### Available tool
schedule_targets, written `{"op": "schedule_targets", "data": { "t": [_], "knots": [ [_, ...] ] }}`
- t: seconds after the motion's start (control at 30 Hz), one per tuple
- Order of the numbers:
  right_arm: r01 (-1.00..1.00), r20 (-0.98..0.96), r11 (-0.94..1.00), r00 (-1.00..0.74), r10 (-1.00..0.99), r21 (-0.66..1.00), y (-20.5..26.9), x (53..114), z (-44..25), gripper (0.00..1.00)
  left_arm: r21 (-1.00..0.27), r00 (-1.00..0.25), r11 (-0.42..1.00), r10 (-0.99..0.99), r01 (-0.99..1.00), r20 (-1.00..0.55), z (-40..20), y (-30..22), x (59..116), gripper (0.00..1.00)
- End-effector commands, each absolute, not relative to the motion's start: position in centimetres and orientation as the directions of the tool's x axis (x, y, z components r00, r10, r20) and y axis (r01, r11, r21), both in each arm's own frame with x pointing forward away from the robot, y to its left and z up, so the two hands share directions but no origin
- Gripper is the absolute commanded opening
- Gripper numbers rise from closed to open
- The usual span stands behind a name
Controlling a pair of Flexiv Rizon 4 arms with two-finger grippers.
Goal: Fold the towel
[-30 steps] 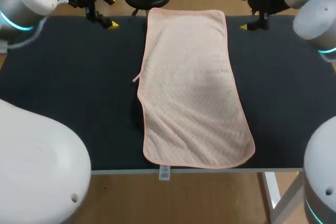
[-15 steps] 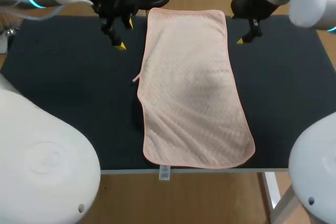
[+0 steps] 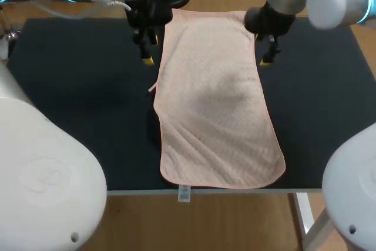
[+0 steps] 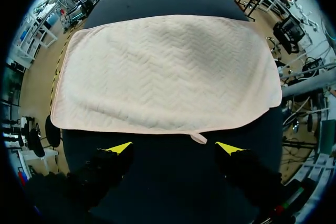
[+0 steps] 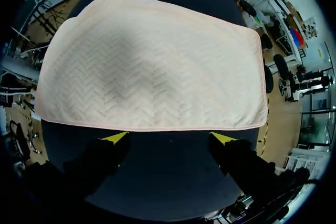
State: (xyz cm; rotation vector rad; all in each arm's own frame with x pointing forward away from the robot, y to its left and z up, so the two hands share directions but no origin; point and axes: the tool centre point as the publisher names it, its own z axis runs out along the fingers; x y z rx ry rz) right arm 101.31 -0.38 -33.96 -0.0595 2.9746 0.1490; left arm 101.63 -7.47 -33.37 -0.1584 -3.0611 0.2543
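Note:
My gripper will fold the pale pink towel (image 3: 216,98) over easily, and the towel will stay in a compact stack, because soft wrinkles (image 3: 202,140) run across it.
A pale pink quilted towel (image 3: 214,95) lies spread flat on the dark table (image 3: 76,86), running from the far edge to the near edge. My left gripper (image 3: 150,51) hovers open beside the towel's left long edge near the far end. In the left wrist view the gripper (image 4: 174,148) has the towel (image 4: 163,72) just ahead of its fingers, with a small loop tab (image 4: 198,139) on the edge. My right gripper (image 3: 264,51) hangs open beside the right long edge. In the right wrist view the gripper (image 5: 168,138) has the towel (image 5: 152,66) just ahead of it.
A white label (image 3: 184,193) hangs from the towel's near hem over the table's front edge. Bare dark tabletop stretches to both sides of the towel.
Both arms have swung in from the far corners toward the towel's long edges and come nearer. The towel has not moved.

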Motion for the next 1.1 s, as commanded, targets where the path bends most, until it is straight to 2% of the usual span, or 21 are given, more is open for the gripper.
{"op": "schedule_targets", "data": {
  "t": [0.03,0.17,0.7,1.1],
  "knots": [
    [-0.024,-0.151,0.995,-0.988,-0.01,0.095,-0.3,101.9,-36.3,1.0,-0.193,-0.992,0.976,0.113,0.1,0.061,-35.6,-8.1,101.9,1.0],
    [-0.014,-0.156,0.991,-0.988,0.007,0.136,-0.4,101.8,-37.6,1.0,-0.208,-0.989,0.972,0.126,0.108,0.074,-37.2,-8.6,101.9,1.0],
    [-0.039,-0.113,0.992,-0.993,-0.026,0.12,0.0,102.2,-41.8,1.0,-0.193,-0.974,0.963,0.21,0.19,0.087,-40.7,-10.3,102.3,1.0],
    [-0.028,-0.093,0.992,-0.996,-0.016,0.127,0.6,102.8,-43.1,1.0,-0.19,-0.98,0.973,0.159,0.134,0.122,-42.2,-10.6,103.0,1.0]
  ]
}}
